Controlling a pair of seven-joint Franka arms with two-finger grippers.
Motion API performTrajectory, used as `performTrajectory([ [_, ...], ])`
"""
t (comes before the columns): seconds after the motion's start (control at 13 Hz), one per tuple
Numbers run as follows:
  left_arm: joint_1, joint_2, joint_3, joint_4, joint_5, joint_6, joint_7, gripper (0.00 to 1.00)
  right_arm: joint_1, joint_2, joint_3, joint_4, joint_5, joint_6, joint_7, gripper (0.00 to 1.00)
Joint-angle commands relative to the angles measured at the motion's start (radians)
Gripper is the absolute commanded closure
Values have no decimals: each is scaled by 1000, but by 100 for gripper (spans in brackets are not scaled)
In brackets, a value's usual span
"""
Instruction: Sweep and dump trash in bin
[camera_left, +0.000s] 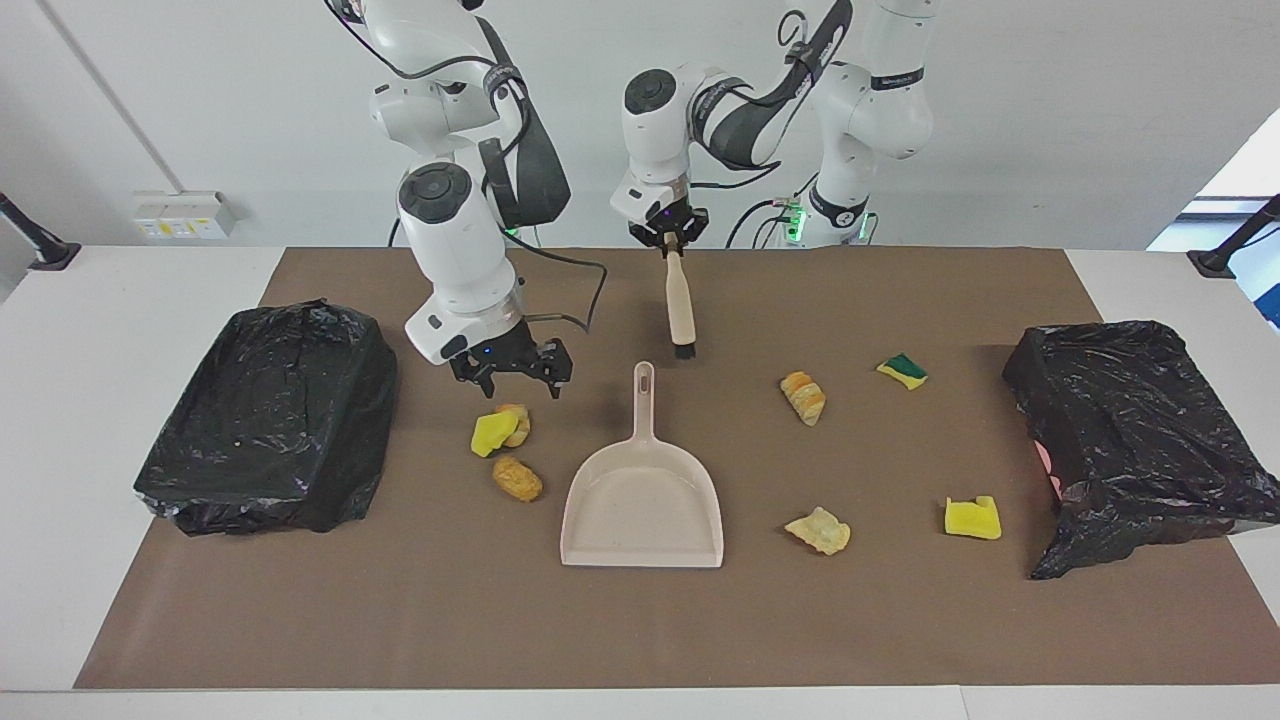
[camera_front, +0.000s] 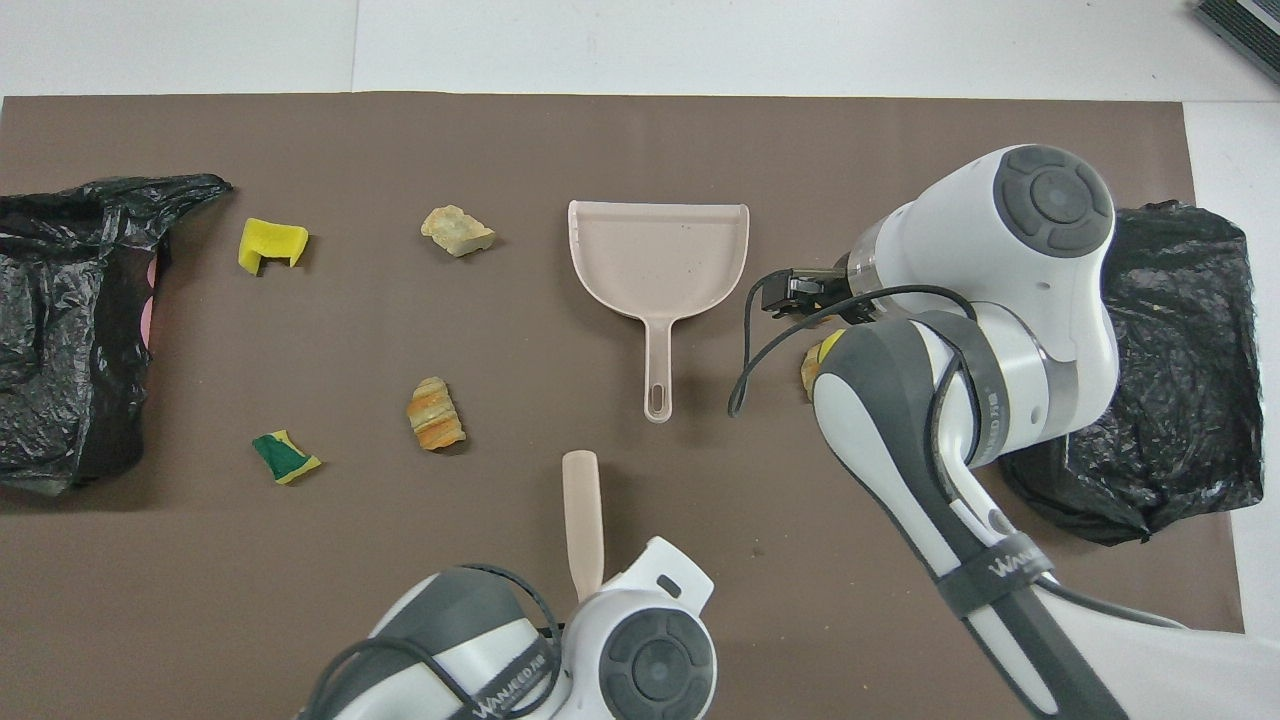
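Observation:
My gripper will keep the swept trash gathered inside the beige dustpan (camera_front: 659, 252) when it lifts and carries the dustpan, because a raised rim (camera_front: 600, 296) curves around the dustpan's handle side.
My left gripper (camera_left: 669, 240) is shut on the top of a beige brush (camera_left: 681, 305), which hangs bristles down over the mat near the beige dustpan's (camera_left: 644, 505) handle. In the overhead view the brush (camera_front: 582, 520) shows but the wrist hides those fingers. My right gripper (camera_left: 511, 383) stands open just above a yellow sponge piece (camera_left: 491, 436) and a bread chunk (camera_left: 518, 423), with another chunk (camera_left: 517, 479) beside them. More trash lies toward the left arm's end: a striped chunk (camera_left: 803, 397), a green-backed sponge (camera_left: 903, 371), a pale chunk (camera_left: 819, 530) and a yellow piece (camera_left: 973, 518).
A black-bagged bin (camera_left: 270, 415) sits at the right arm's end of the brown mat (camera_left: 640, 630), and another black-bagged bin (camera_left: 1130, 430) sits at the left arm's end. The right arm's forearm (camera_front: 950, 470) covers part of the mat in the overhead view.

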Motion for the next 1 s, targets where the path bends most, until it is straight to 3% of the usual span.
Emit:
performTrajectory([
  [0.0, 131, -44, -5, 13, 43, -80, 5, 100, 68, 79, 0, 81, 7, -16, 101, 0],
  [0.23, 237, -71, -5, 1, 79, -200, 1, 100, 85, 122, 2, 104, 8, -10, 138, 0],
  [0.62, 464, -73, -5, -11, 164, -257, 4, 100, 196, 191, 0, 113, -22, 48, 224, 0],
  [0.92, 604, -126, -7, -115, 216, -234, 28, 100, 230, 194, 0, 92, -53, 62, 227, 0],
])
